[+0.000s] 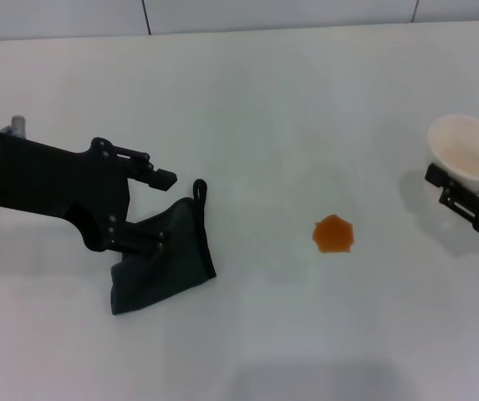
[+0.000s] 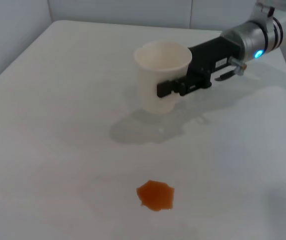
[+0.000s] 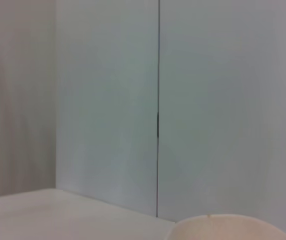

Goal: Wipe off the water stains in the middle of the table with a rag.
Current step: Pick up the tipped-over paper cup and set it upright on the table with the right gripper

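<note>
The robot's right gripper should go on lowering the paper cup [image 1: 463,144], which hangs upright over clear table [image 1: 445,234] and away from the orange stain, until the cup's base stands flat.
The rag [image 1: 172,263], a dark blackish-green cloth with a cord loop [image 1: 199,190] at its far corner, lies on the white table [image 1: 247,117] at the left. My left gripper [image 1: 164,209] is over its far-left part, fingers spread apart, the lower finger [image 1: 143,242] on the cloth. The water stain [image 1: 333,234], a small orange blotch, sits to the right of the rag, apart from it; it also shows in the left wrist view [image 2: 155,195]. My right gripper [image 1: 465,196] is at the right edge, shut on a white paper cup [image 1: 466,150].
In the left wrist view the paper cup [image 2: 161,75] stands in the right gripper [image 2: 182,87] beyond the stain. The right wrist view shows only the grey wall panels, the table top and the cup's rim [image 3: 227,227]. The table's far edge meets the wall [image 1: 222,12].
</note>
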You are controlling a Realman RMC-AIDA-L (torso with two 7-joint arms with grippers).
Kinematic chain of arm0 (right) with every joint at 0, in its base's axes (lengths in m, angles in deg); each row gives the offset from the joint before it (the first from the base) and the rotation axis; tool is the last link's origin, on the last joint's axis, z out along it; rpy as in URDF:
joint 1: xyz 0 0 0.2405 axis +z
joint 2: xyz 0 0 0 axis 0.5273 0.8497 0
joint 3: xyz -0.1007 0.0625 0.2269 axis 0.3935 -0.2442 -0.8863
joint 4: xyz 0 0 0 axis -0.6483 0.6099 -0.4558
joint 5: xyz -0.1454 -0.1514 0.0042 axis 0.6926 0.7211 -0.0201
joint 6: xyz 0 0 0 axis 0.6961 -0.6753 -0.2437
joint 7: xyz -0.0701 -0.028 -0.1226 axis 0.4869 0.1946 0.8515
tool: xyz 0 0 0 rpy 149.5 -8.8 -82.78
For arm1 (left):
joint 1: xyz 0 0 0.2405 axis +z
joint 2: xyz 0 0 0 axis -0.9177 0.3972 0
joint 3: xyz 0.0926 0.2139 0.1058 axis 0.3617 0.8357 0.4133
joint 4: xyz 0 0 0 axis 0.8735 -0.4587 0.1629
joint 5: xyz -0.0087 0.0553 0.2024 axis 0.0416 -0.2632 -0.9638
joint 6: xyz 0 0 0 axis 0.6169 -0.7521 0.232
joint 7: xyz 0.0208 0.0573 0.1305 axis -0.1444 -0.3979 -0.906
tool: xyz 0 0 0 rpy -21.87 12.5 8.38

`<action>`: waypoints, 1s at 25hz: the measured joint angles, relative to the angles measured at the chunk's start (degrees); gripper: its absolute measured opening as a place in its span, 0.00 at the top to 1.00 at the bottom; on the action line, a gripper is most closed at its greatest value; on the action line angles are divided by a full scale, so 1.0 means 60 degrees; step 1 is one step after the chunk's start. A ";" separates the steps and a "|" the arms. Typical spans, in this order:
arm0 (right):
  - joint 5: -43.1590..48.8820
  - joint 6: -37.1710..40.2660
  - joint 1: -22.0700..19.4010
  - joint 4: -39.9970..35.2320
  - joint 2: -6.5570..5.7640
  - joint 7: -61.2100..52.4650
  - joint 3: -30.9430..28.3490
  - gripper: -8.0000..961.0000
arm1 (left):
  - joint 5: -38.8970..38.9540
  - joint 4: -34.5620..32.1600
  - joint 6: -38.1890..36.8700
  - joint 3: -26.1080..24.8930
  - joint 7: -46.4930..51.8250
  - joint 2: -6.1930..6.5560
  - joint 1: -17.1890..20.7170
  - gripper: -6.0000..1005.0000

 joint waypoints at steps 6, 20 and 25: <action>-0.0190 -0.0059 0.0056 0.0619 0.0008 0.0724 -0.0001 0.41 | -0.0069 -0.0099 -0.0046 0.0001 -0.0004 -0.0005 0.0074 0.28; -0.0378 -0.0395 0.0153 0.1383 0.0034 0.1285 0.0000 0.42 | -0.0741 -0.0017 -0.0053 0.0010 -0.0034 -0.0012 0.0128 0.28; -0.0379 -0.0884 0.0238 0.1616 0.0053 0.1349 0.0000 0.42 | -0.0809 -0.0014 -0.0053 0.0065 -0.0082 -0.0021 0.0111 0.28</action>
